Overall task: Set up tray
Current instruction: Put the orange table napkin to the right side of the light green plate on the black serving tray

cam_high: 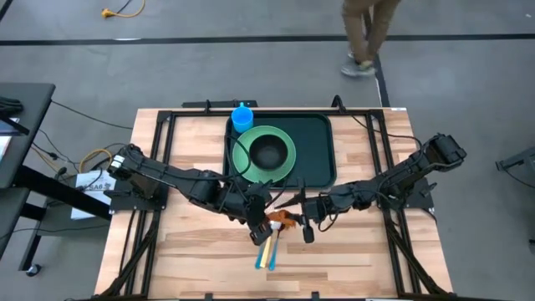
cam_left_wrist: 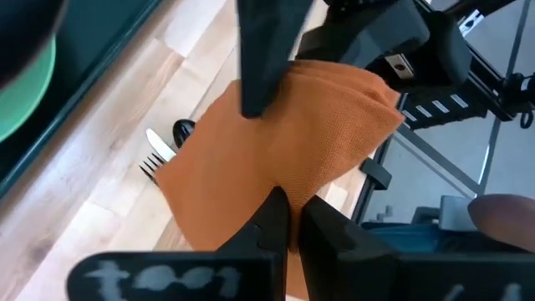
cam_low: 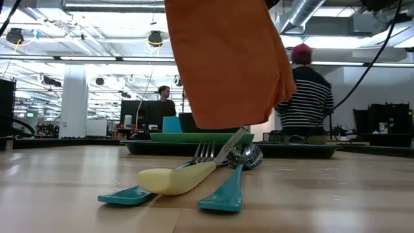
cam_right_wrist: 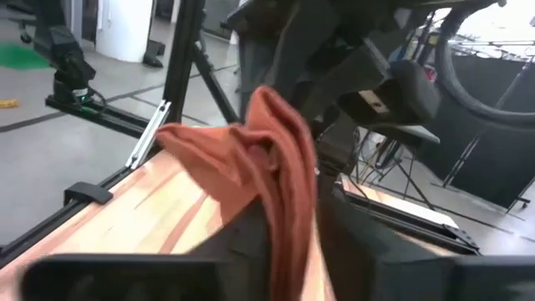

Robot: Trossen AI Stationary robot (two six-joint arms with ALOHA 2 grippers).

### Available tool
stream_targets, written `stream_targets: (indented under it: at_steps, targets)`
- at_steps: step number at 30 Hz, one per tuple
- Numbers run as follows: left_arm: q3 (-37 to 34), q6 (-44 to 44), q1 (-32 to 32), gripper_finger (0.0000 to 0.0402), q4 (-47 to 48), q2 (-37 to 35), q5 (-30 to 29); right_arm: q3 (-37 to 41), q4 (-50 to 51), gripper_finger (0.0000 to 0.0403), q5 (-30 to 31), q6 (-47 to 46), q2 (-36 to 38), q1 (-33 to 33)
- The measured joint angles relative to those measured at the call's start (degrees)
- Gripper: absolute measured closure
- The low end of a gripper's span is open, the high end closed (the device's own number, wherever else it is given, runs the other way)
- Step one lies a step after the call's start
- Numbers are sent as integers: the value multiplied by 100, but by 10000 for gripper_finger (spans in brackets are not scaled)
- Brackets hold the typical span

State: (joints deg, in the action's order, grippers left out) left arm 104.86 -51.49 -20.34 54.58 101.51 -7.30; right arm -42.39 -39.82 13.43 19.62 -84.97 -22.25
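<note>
The robot's two grippers are both pinching the napkin (cam_high: 285,219), so next the left gripper opens and moves away before the right gripper puts the napkin down on the tray (cam_high: 314,152) beside the plate.
An orange cloth napkin (cam_low: 226,61) hangs in the air between my two grippers, over the near middle of the table. Under it lie a teal-handled fork (cam_low: 206,153), a teal-handled spoon (cam_low: 246,155) and a yellow-handled knife (cam_low: 223,191), flat on the wood. The dark green tray (cam_high: 318,155) sits at the far middle and carries a light-green plate (cam_high: 284,144) with a black bowl (cam_high: 267,152) and a blue cup (cam_high: 242,119). My left gripper (cam_left_wrist: 292,207) and right gripper (cam_right_wrist: 292,221) are both shut on the napkin. My left gripper pinches the napkin's cloth (cam_left_wrist: 276,180) between its two fingers, coming from the table's left. The cloth is lifted clear and hangs slack. My right gripper pinches a bunched fold of the napkin (cam_right_wrist: 284,180) between its fingers, coming from the table's right; several layers are gathered there, and the cloth is off the table.
The cutlery (cam_high: 267,249) lies directly below the napkin near the table's near edge. Bare wood (cam_high: 167,251) extends to the left and right of it. A person (cam_high: 364,33) walks beyond the far edge, and people stand in the room behind the table (cam_low: 310,90).
</note>
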Motion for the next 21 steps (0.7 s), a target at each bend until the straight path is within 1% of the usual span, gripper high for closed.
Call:
stream_targets:
  at_steps: [2, 3, 4, 7, 9, 15, 18, 21]
  targets:
    - [0, 103, 0, 400, -15, 0, -42, 0, 43, 368, -4, 62, 55, -28]
    - [0, 244, -1, 397, -55, -2, -78, 0, 37, 385, -4, 113, 75, -36]
    - [0, 446, -16, 391, -97, -2, -86, 0, 30, 391, -4, 128, 79, -40]
    - [0, 928, -66, 367, -279, -2, -171, 0, 42, 390, -4, 123, 70, -65]
    - [0, 1209, -105, 346, -311, -4, -306, 0, 44, 397, -4, 128, 70, -65]
    - [0, 1681, -190, 280, -311, -4, -667, 0, 92, 400, -4, 95, 70, -54]
    - [0, 2115, -245, 255, -299, -41, -418, 0, 136, 400, 2, 82, 70, -54]
    - [24, 2387, -383, 239, -292, -149, -245, 0, 247, 401, 63, 50, 75, -54]
